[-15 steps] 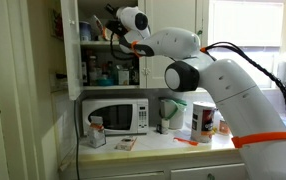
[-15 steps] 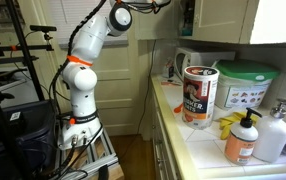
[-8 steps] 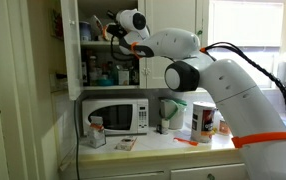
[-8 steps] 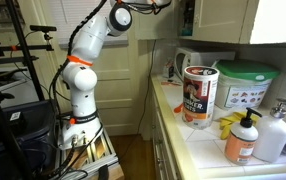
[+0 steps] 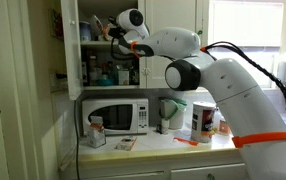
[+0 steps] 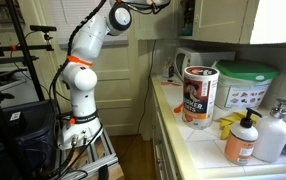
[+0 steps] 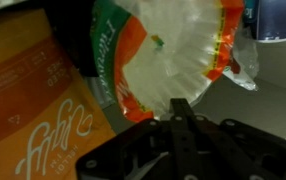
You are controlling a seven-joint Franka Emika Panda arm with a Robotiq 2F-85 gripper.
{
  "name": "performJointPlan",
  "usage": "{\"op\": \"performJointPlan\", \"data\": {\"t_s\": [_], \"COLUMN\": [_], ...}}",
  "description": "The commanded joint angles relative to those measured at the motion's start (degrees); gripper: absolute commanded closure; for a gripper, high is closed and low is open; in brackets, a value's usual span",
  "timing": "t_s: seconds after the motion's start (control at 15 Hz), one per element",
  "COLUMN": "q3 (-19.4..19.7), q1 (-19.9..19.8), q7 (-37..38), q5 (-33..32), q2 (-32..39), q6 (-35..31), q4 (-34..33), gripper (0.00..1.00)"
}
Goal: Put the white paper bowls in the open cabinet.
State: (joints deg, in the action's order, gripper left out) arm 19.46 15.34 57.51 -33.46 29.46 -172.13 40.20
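Note:
The white paper bowls (image 7: 173, 55) stick out toward my gripper next to the orange box. So my closed gripper should push their lower edge (image 7: 143, 108) farther in before it moves back.
In the wrist view the white paper bowls (image 7: 173, 50) fill the upper middle, a stack wrapped in clear plastic with orange and green print. They lie inside the open cabinet (image 5: 71, 50), next to an orange box (image 7: 33, 100). My gripper (image 7: 180, 106) is shut, its two fingers pressed together just below the lower edge of the wrapper. Whether any plastic is pinched between them I cannot tell. In an exterior view the arm reaches up to the top shelf, with the gripper (image 5: 115, 24) among the shelf's contents.
Bottles and jars crowd the shelf below (image 5: 108, 72). A white microwave (image 5: 115, 116) and a green-lidded tub stand on the counter underneath. A canister (image 6: 199, 95) and soap bottles (image 6: 241, 140) stand further along the counter.
The arm holds almost the same pose at the top shelf. No object has visibly moved in the exterior views.

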Motion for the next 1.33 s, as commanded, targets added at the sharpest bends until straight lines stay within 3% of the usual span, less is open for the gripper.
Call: {"op": "performJointPlan", "data": {"t_s": [0.0, 0.13, 0.27, 0.47, 0.8, 1.27], "q3": [5.17, 7.13, 6.29, 3.40, -1.59, -1.66], "q1": [0.30, 0.35, 0.57, 1.33, 0.86, 0.30], "q7": [4.38, 6.11, 5.86, 2.77, 0.57, -0.64], "q5": [-1.36, -1.16, 0.40, 1.56, 2.04, 0.38], "q2": [0.97, 0.57, -0.36, -1.76, -1.69, -1.27], "q6": [7.62, 12.90, 14.70, 13.55, 6.26, 6.56], "q4": [-3.96, -4.22, -3.07, -0.52, -0.65, -0.61], "gripper": [1.00, 1.00, 1.00, 1.00, 1.00, 1.00]}}
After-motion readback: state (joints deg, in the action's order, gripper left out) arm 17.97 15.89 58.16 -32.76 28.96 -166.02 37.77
